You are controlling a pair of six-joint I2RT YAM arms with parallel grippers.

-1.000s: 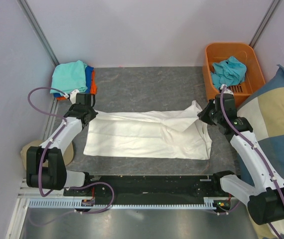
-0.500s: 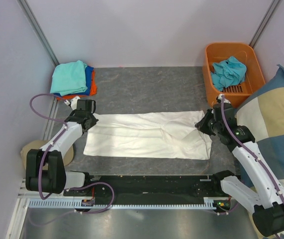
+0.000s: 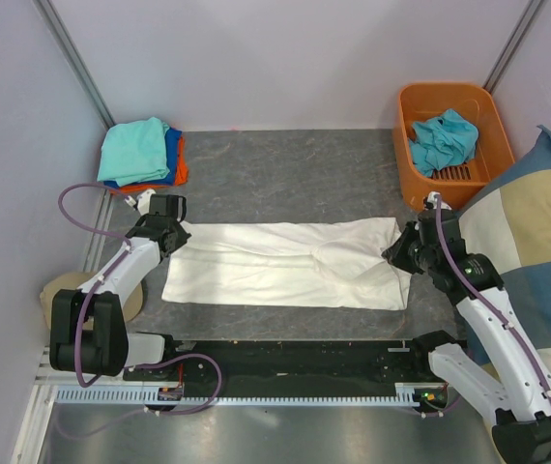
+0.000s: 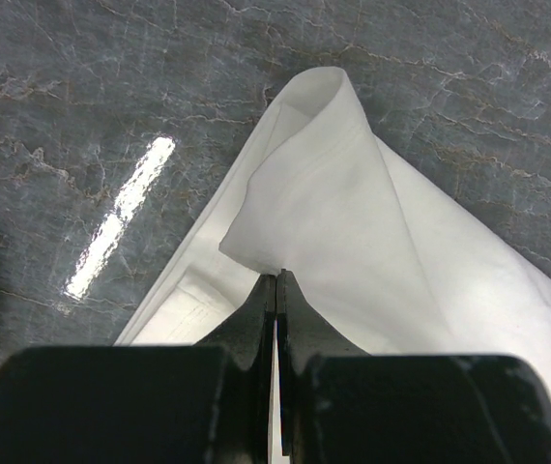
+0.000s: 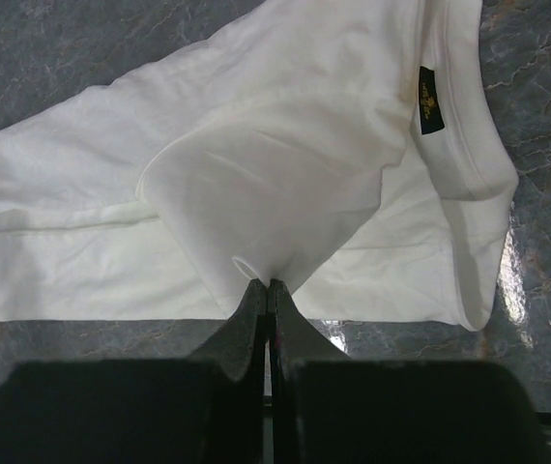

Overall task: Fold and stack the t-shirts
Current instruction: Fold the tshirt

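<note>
My right gripper should keep pulling toward the white t-shirt's near edge and let go just past it, because the flap is stretched smooth up to its pinched tip.
A large white t-shirt lies spread as a long band across the grey table, plain side up. My left gripper is shut on its far left edge, pinching a raised fold. My right gripper is shut on the right end, where a flap of cloth curls up; a small dark neck label shows there. A stack of folded t-shirts, teal over blue and orange, sits at the back left. A crumpled teal t-shirt lies in the orange basket.
A blue-and-cream checked cushion fills the right side beside my right arm. A tan cap sits off the table's left edge. Walls close the back and both sides.
Both grippers came toward the near edge and down, drawing the shirt's far edge forward over itself. The raised right flap has flattened, and the shirt now lies as a narrower band.
</note>
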